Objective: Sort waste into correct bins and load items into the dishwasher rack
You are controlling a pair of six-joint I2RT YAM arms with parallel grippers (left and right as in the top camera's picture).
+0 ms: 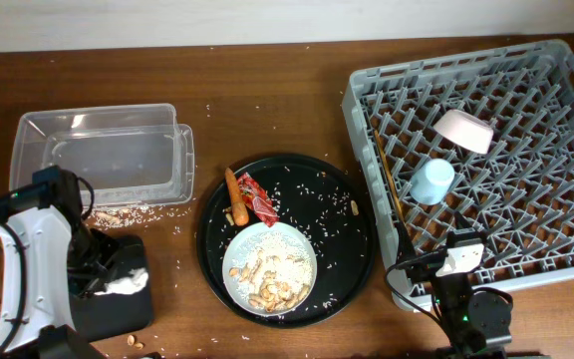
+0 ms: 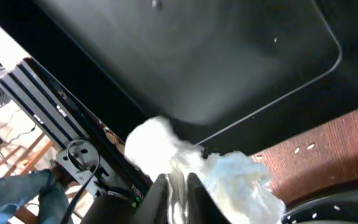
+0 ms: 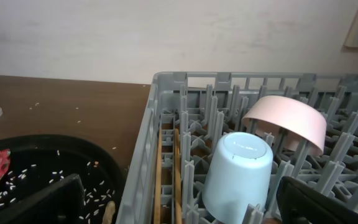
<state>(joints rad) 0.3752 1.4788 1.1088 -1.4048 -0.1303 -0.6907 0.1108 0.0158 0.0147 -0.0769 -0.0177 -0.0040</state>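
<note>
The crumpled white tissue (image 1: 126, 282) is held in my left gripper over the flat black tray, which is the wrong bin for it. My left gripper should take it to the clear tub (image 1: 113, 155).
My left gripper (image 2: 178, 190) is shut on the crumpled white tissue (image 2: 229, 177) over the flat black tray (image 2: 197, 56); overhead, the gripper (image 1: 108, 275) and the tissue (image 1: 128, 284) sit at that tray (image 1: 118, 311). The clear tub (image 1: 98, 155) stands behind it. The white plate (image 1: 292, 249) holds peanuts (image 1: 272, 289); the carrot (image 1: 235, 196) and the red wrapper (image 1: 259, 197) lie beside it. The grey rack (image 1: 566, 239) holds the bowl (image 1: 464, 130), the blue cup (image 1: 432, 180) and the chopsticks (image 1: 387, 184). My right gripper (image 3: 179, 214) is open and empty at the rack's front edge (image 1: 436, 269).
The large round black tray (image 1: 347, 239) under the plate is strewn with rice grains. More rice and peanuts lie on the wooden table by the tub (image 1: 118, 212) and near the front edge (image 1: 136, 341). A wall rises behind the rack.
</note>
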